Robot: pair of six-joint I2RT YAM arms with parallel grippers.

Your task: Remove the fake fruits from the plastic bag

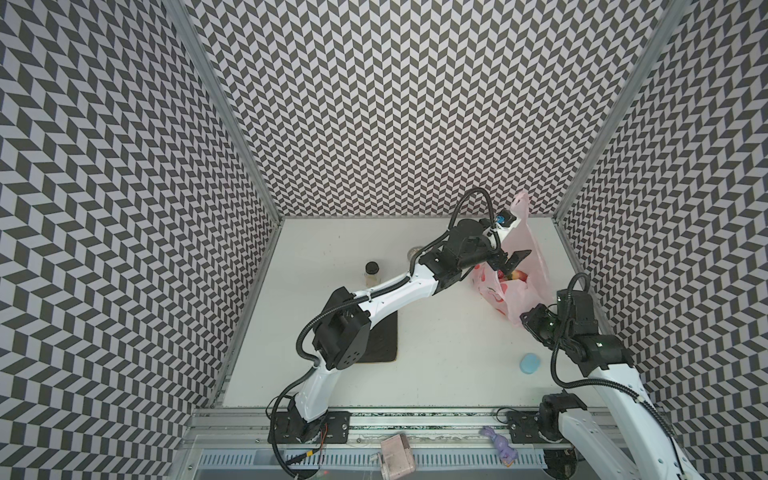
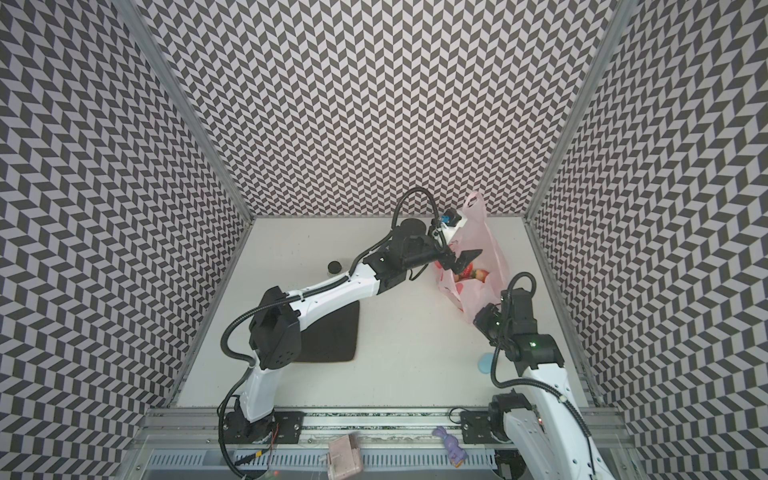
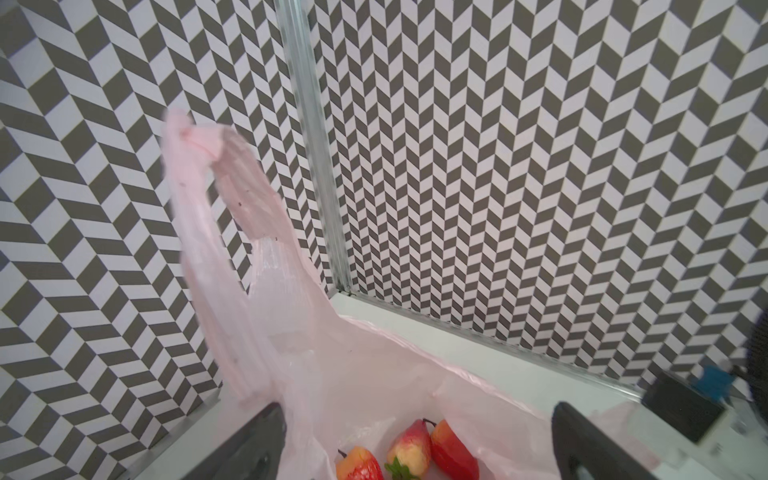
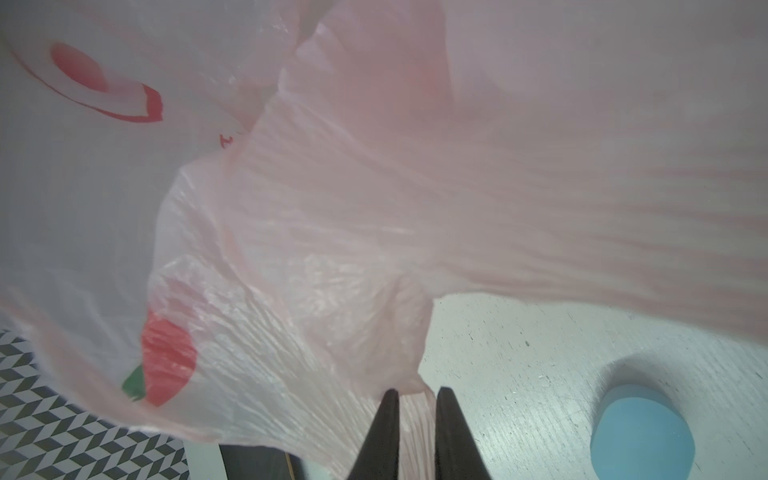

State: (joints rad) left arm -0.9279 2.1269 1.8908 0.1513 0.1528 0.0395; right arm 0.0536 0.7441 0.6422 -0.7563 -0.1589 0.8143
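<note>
The bag's opening (image 2: 470, 276) is narrow around the fruits, so my left gripper should grab the bag's raised handle (image 2: 474, 201) and pull the bag's opening wide before my right gripper reaches inside.
The plastic bag (image 1: 525, 245) (image 2: 478, 232), thin and pink, stands at the back right with one handle (image 3: 208, 174) raised. Inside its open mouth lie fake fruits (image 3: 409, 451) (image 1: 515, 276) (image 2: 469, 274): three red-and-yellow pieces show, the others are hidden by the film. My left gripper (image 3: 415, 440) (image 1: 505, 264) (image 2: 461, 262) hangs open just above the mouth, its fingers (image 3: 249, 449) wide on either side of the fruits and holding nothing. My right gripper (image 4: 417, 399) (image 1: 524, 318) (image 2: 478, 318) is shut on the bag's (image 4: 415, 208) near handle.
A black square tray (image 1: 384, 340) lies at the left under the left arm. A black-lidded jar (image 1: 372, 272) stands behind it. A light blue round object (image 1: 530, 365) (image 4: 642, 432) sits on the table beside the right arm. A pink box (image 1: 397, 455) and purple toy (image 1: 500, 444) rest on the front rail.
</note>
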